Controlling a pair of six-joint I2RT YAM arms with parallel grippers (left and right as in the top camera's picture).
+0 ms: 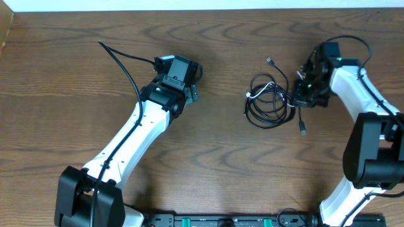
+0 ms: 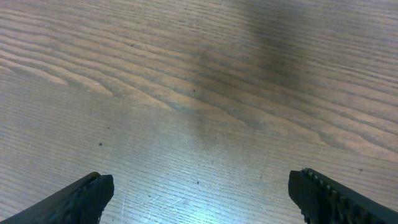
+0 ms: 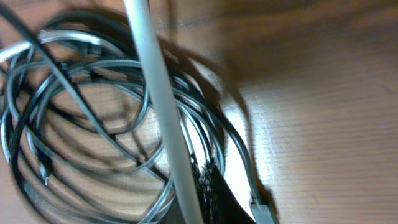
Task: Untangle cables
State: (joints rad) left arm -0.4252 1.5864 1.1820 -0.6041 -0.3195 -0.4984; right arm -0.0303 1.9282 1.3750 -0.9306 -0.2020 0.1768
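I should raise the white cable [image 1: 259, 90] in my right gripper while my left gripper stays empty and clear of the coil [image 1: 254, 113], since the cable passes through that black coil.
The cables [image 1: 268, 101] lie as a tangled coil of black loops right of the table's middle, with a short white stretch [image 1: 259, 93] on each side. Loose plugs stick out at the top [image 1: 269, 61] and the bottom right [image 1: 303, 129]. My right gripper [image 1: 297, 98] is at the coil's right edge. In the right wrist view it [image 3: 208, 177] is shut, its tips pinched on the white cable, while the black cable strands [image 3: 93, 118] lie around and beneath the fingers. My left gripper [image 1: 194, 82] hangs open over bare wood left of the coil, with nothing between its fingers [image 2: 199, 193].
A thicker black cord [image 1: 123, 63] runs from the left arm across the table's back left. The right arm's own cords [image 1: 344, 44] loop above its wrist. The table's far edge [image 1: 202, 11] meets a white wall.
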